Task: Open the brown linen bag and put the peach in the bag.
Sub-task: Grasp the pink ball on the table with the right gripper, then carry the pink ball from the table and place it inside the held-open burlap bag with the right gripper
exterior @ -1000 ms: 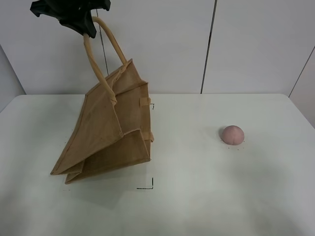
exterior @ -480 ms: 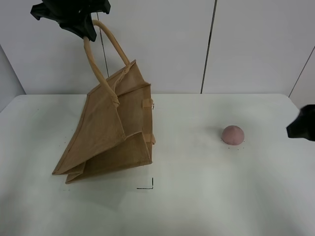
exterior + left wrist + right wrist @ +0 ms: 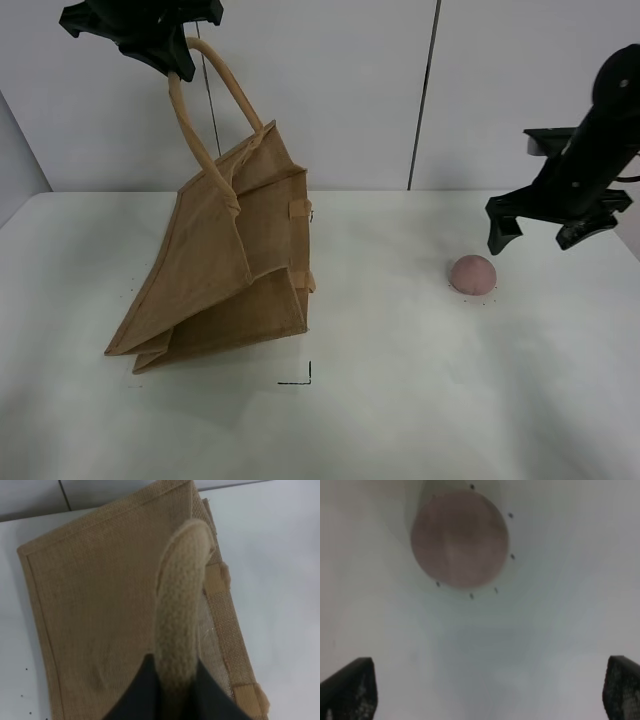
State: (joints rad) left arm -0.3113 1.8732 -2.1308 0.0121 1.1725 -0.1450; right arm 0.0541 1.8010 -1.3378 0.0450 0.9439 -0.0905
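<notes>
The brown linen bag (image 3: 225, 262) hangs at a tilt with creased, sagging sides (image 3: 268, 232). The bag will fold down over itself when my left gripper lets go of the bag's handle.
The brown linen bag (image 3: 220, 270) hangs tilted, its bottom resting on the white table (image 3: 400, 400) at the left. My left gripper (image 3: 172, 58) is shut on one beige loop handle (image 3: 190, 130) and holds it high at the top left. In the left wrist view the handle (image 3: 179, 610) runs between the dark fingers (image 3: 145, 692) above the bag's side (image 3: 100, 620). The peach (image 3: 472, 273) lies on the table at the right. My right gripper (image 3: 535, 230) is open, a little above and to the right of it. The right wrist view shows the peach (image 3: 460, 537) ahead of the open gripper (image 3: 485, 690).
Black corner marks (image 3: 300, 378) sit on the table in front of the bag. A grey panelled wall (image 3: 500, 90) stands behind the table. The table's right edge (image 3: 612, 230) is close to the right arm.
The right arm has come in from the right edge and now hovers near the peach, gripper open. The left gripper still holds the handle; the bag has barely shifted.
</notes>
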